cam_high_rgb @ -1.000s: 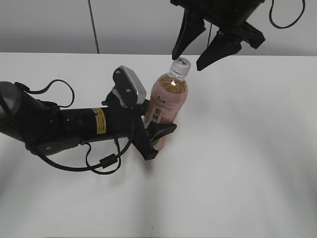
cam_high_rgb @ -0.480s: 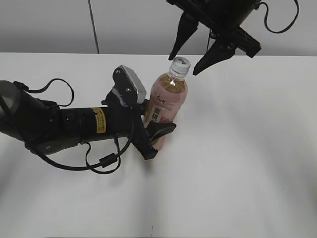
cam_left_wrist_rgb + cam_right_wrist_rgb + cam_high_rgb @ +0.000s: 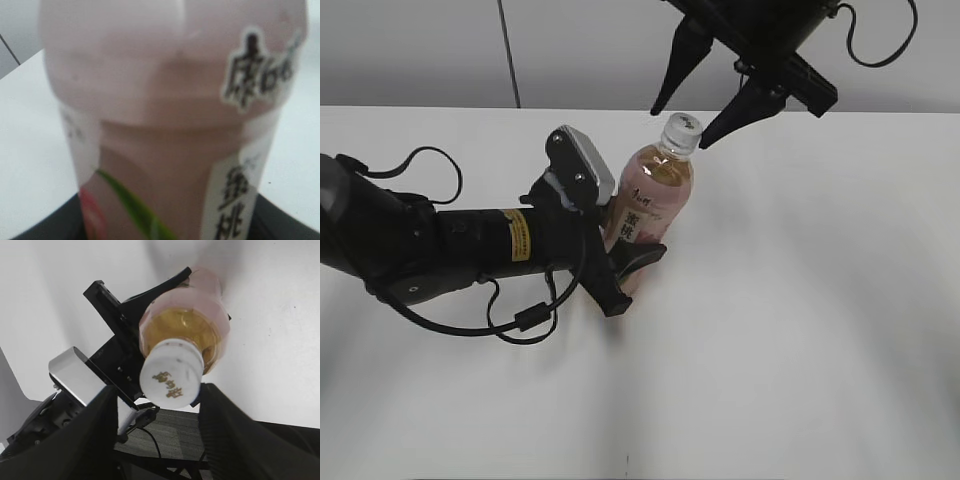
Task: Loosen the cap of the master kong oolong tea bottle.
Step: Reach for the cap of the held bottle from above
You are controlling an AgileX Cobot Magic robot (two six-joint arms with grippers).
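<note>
The robot's left gripper is closed on the bottle's lower body, so the white cap will turn by itself and stay seated when the robot twists it.
The oolong tea bottle, clear with amber tea and a pink peach label, is held tilted to the right mid-table. My left gripper is shut on its lower body; the left wrist view is filled by the blurred label. The white cap sits on the bottle's top, and the right wrist view shows it from above with small gold marks. My right gripper hangs open just above the cap, one finger on each side, not touching it; in the right wrist view the fingers flank the cap.
The white table runs in all directions around the bottle. The left arm's black body and cables lie across the table's left side. A pale wall stands behind.
My right gripper has moved a little left, so its open fingers now straddle the cap. The bottle and the left gripper have shifted slightly left.
</note>
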